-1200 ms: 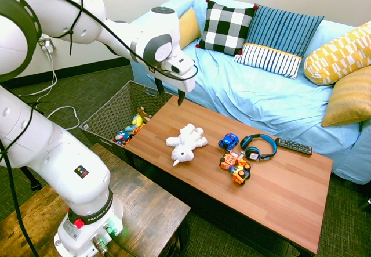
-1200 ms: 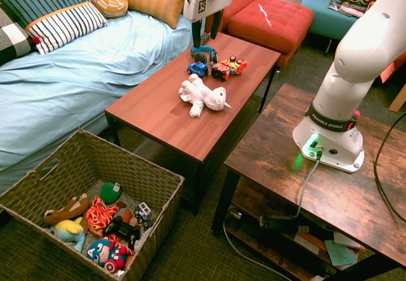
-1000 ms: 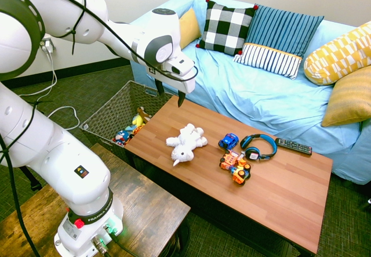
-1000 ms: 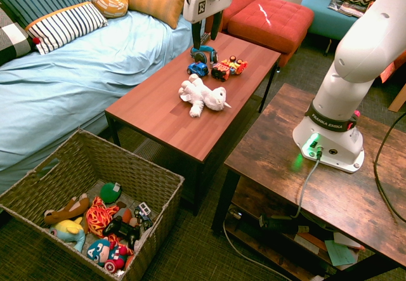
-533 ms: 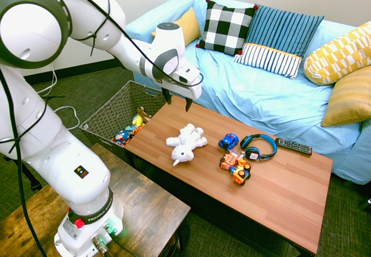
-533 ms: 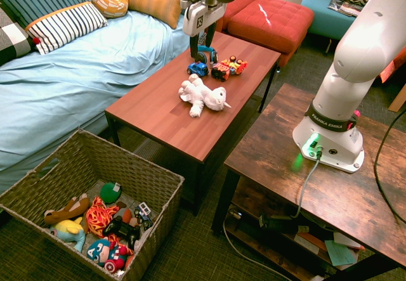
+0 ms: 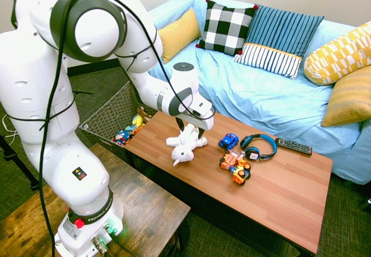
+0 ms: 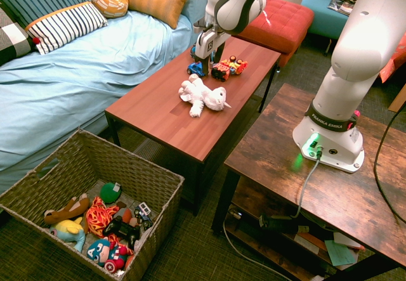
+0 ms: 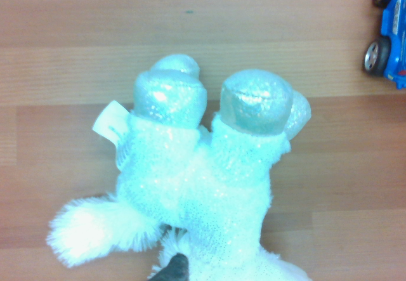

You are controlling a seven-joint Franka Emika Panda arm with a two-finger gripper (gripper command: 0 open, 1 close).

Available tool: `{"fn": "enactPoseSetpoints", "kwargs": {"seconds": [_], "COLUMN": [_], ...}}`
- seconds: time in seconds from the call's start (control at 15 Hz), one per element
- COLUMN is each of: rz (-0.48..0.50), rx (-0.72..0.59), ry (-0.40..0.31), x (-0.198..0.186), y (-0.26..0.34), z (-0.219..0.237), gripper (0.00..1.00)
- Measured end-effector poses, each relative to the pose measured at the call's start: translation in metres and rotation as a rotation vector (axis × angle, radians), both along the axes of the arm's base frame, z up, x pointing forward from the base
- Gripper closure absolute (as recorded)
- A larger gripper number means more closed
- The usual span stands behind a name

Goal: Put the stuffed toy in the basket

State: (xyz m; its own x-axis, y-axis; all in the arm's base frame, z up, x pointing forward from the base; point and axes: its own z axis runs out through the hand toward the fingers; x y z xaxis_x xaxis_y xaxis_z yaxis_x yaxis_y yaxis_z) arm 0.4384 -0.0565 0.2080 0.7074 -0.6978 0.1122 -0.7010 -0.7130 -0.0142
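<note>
The short legs (image 8: 196, 108) stick out full and round. I expect the stuffed toy (image 8: 204, 94) to hold its shape, with its head poking out, when I lift it.
The stuffed toy (image 7: 184, 142), a fluffy white plush, lies on its side on the wooden coffee table (image 7: 278, 193). My gripper (image 7: 188, 128) hangs low just over the toy's hind end, open, with nothing between its fingers. From the other side the gripper (image 8: 206, 59) stands just behind the stuffed toy (image 8: 203, 96). The wrist view is filled by the stuffed toy (image 9: 209, 179), its two shiny soles facing the camera. The basket (image 8: 130, 160) sits on the floor past the table's end and holds several small toys; it also shows as the basket (image 7: 110, 115) behind the arm.
On the table beyond the plush lie a blue toy car (image 7: 228, 141), an orange toy truck (image 7: 235, 168), blue headphones (image 7: 258, 147) and a remote (image 7: 293, 146). A light blue sofa (image 7: 261, 94) with cushions runs along the table's far side. A red ottoman (image 8: 269, 18) stands past its end.
The arm has swung down from high above the table's basket-side end to just over the stuffed toy. The fingers stayed open. The toy has not moved.
</note>
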Motion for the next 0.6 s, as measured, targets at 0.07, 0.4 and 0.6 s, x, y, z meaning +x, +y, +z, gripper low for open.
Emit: {"fn": "enactPoseSetpoints", "kwargs": {"seconds": [0.07,0.4,0.6], "rz": [-0.006,-0.04,-0.045], "rx": [0.004,0.03,0.042], "ry": [0.002,0.014,0.027], "x": [-0.001,-0.003,-0.002], "y": [0.0,0.003,0.003], "z": [-0.011,-0.045,-0.061], "gripper": [0.0,0.0,0.0]}}
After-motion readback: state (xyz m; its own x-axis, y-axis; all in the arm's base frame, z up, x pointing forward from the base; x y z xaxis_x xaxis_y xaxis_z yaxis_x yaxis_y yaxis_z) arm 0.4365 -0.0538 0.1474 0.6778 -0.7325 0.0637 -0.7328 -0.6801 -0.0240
